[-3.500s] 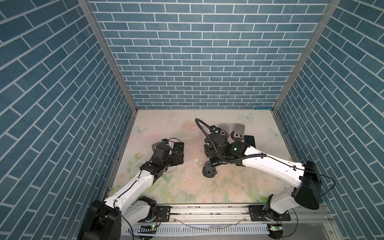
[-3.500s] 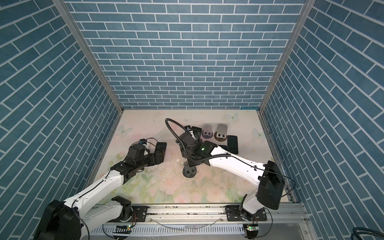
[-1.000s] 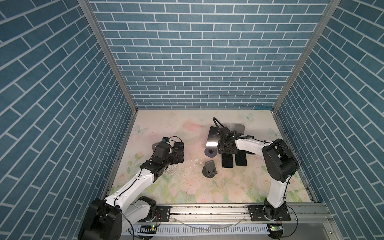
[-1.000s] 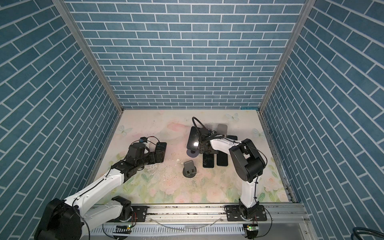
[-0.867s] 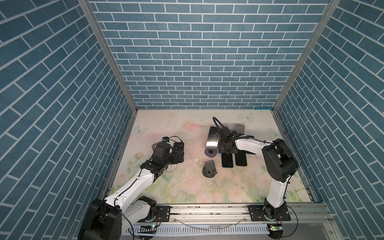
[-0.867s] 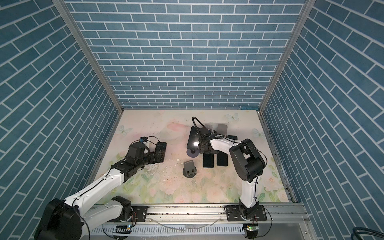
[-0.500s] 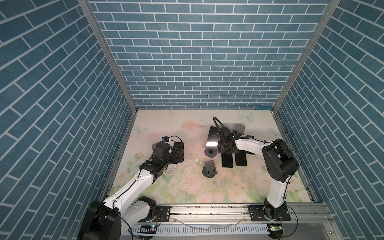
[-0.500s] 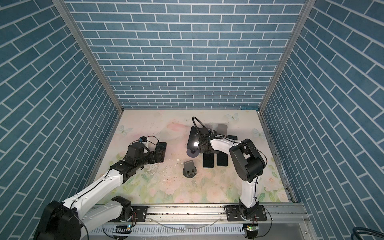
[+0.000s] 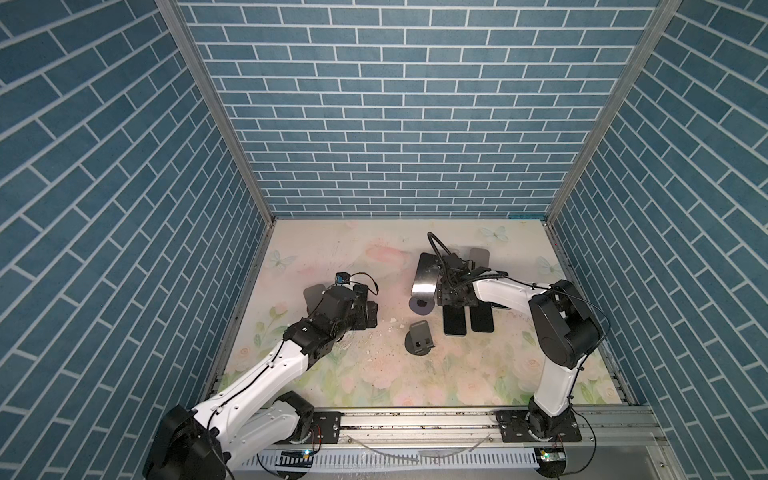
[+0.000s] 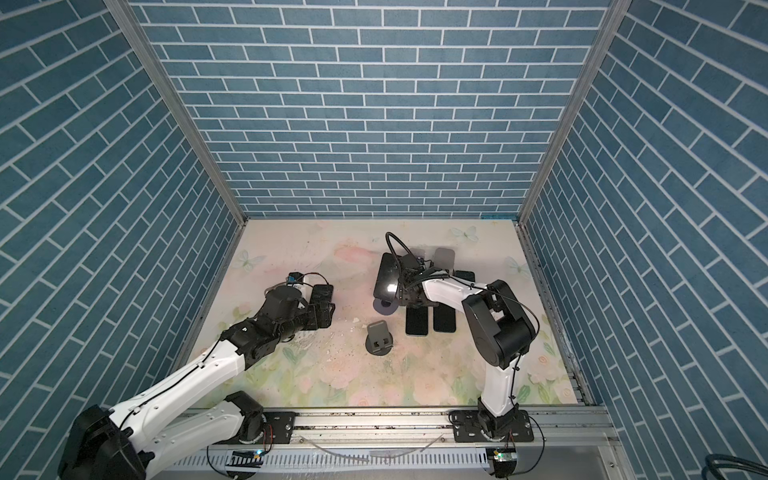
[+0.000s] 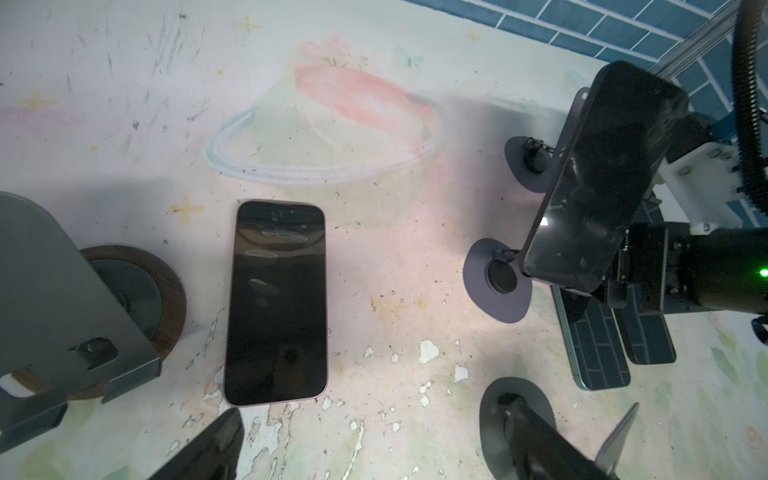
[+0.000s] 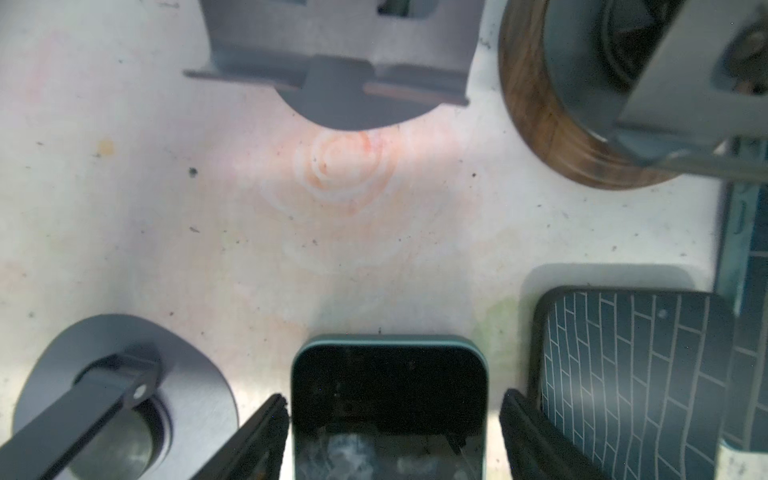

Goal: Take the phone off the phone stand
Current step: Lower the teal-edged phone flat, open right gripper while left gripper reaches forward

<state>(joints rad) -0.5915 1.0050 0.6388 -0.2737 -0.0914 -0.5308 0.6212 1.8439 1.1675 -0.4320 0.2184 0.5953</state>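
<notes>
My left gripper should keep moving to the dark phone stand (image 9: 412, 345), which is empty and clear of the teal-edged phone, until its fingers close on the stand's plate (image 9: 421, 331).
An empty dark phone stand (image 9: 419, 338) sits mid-table. Behind and right of it, a teal-edged phone (image 9: 456, 323) lies flat. My right gripper (image 9: 455, 297) hangs over its far end. In the right wrist view this phone (image 12: 388, 399) lies between the fingers (image 12: 257, 436), with a gap on each side, so the gripper (image 12: 390, 419) is open. Another dark phone (image 9: 428, 272) leans on a purple-based stand (image 9: 422, 306). My left gripper (image 9: 365, 311) is open, well above a pink-edged phone (image 11: 276, 303) that lies flat on the left.
A second flat phone (image 9: 481, 318) lies right beside the teal-edged one. Two grey stands (image 12: 340, 62), one with a wooden base (image 12: 552, 124), stand behind the right gripper. Another wood-based stand (image 11: 62, 291) is beside the left gripper. Brick walls close in three sides.
Since the earliest frames my right gripper has stayed almost in place over the teal-edged phone, which lies flat. In the last second its jaws widened slightly. The left arm moved a little to the right.
</notes>
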